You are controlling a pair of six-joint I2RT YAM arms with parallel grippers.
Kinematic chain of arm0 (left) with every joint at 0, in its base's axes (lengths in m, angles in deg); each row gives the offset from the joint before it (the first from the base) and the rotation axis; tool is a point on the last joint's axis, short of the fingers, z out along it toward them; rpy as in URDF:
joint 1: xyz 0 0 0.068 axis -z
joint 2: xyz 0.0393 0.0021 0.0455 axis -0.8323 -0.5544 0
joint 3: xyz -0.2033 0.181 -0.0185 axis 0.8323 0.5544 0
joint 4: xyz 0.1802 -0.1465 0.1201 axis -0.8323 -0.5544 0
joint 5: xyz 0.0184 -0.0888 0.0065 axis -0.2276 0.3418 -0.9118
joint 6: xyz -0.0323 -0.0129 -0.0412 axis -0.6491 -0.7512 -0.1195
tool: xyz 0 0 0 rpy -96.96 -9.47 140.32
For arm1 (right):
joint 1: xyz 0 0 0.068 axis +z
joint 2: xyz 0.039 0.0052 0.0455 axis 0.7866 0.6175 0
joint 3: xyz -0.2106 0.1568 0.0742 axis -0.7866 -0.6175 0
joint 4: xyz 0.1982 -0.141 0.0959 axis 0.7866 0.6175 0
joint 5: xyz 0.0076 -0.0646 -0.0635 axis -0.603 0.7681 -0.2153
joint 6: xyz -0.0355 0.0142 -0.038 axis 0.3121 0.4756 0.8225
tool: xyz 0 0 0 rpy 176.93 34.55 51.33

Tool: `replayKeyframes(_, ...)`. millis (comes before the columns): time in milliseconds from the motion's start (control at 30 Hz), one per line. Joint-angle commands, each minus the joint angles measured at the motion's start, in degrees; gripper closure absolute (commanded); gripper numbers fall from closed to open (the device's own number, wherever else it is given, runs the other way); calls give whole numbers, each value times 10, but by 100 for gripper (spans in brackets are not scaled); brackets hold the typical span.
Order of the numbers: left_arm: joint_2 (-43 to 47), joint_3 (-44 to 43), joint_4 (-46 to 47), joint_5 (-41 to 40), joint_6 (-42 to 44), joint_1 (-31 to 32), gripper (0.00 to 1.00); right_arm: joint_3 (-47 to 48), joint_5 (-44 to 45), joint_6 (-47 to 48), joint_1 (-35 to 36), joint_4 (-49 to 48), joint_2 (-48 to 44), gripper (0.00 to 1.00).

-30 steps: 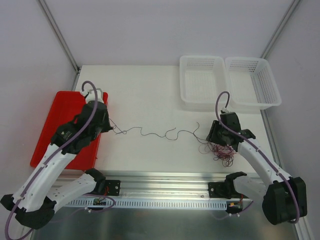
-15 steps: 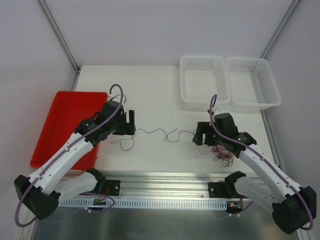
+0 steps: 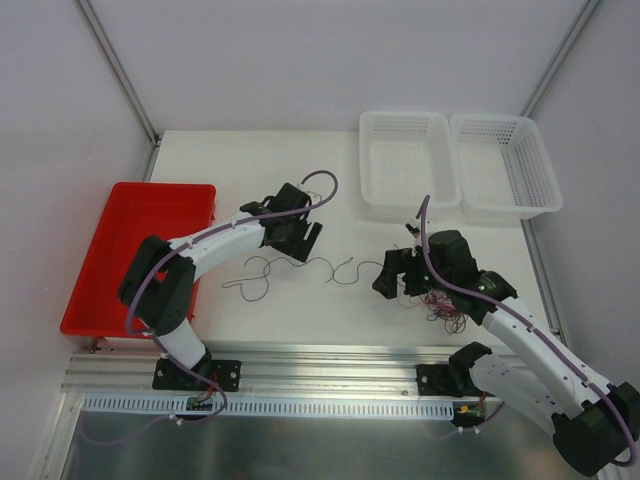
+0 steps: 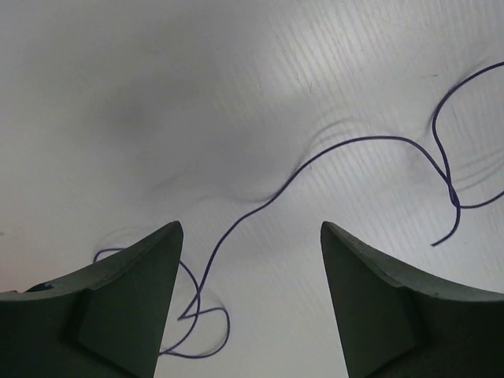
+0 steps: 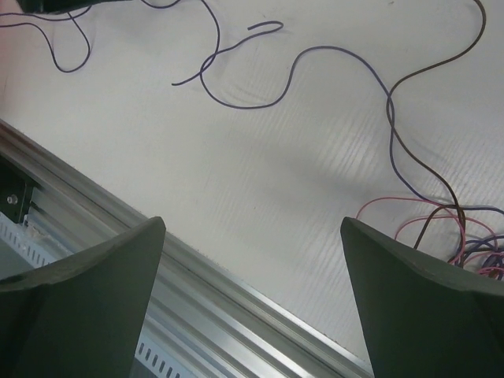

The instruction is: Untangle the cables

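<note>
I expect the loose purple cable (image 3: 319, 259) to slip off the next cable piece when I pull, since the purple cable's short loose end (image 3: 330, 278) just crosses that piece's bend.
A loose purple cable (image 3: 345, 268) lies slack on the white table, curling into loops at its left end (image 4: 346, 143). My left gripper (image 3: 303, 240) hovers open just behind it; in the left wrist view the strand runs on the table between the open fingertips (image 4: 250, 228), untouched. The bunched cables (image 3: 446, 306), pink-red, purple and dark, lie at the right. My right gripper (image 3: 390, 277) is open beside the bunch, on its left. In the right wrist view the gripper (image 5: 252, 224) holds nothing, with pink-red strands (image 5: 394, 203) and a dark strand (image 5: 425, 169) by the right finger.
A red tray (image 3: 110, 250) sits at the table's left edge. Two white mesh baskets (image 3: 405, 165) (image 3: 505, 165) stand at the back right. An aluminium rail (image 5: 197, 276) runs along the near table edge, just below the right gripper.
The left arm swung right from the red tray to mid-table and opened, letting go of the purple strand, which slackened into loops. The right gripper opened and shifted left.
</note>
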Motion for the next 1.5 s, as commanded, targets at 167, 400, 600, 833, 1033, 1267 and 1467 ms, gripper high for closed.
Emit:
replayKeyframes(167, -104, -86, 47, 85, 141, 29, 37, -18, -41, 18, 6, -38, -15, 0)
replayKeyframes(400, -169, -109, 52, 130, 185, 59, 48, -25, -50, 18, 6, -59, -6, 0)
replayKeyframes(600, -188, -101, 52, 138, 181, 60, 58, -33, -55, 12, 6, -76, 0, 0)
replayKeyframes(833, -177, -85, 52, 134, 172, 60, 90, -38, -61, 5, 7, -95, 14, 0)
replayKeyframes(1033, -113, -63, 51, 113, 121, 60, 100, -51, -61, -24, 6, -125, 23, 0)
replayKeyframes(1267, 4, -14, 47, 110, 52, 66, 100, -59, -41, -52, 7, -203, 68, 1)
replayKeyframes(1467, 89, 25, 27, 104, -1, 67, 100, -45, -58, -72, 14, -263, 135, 4)
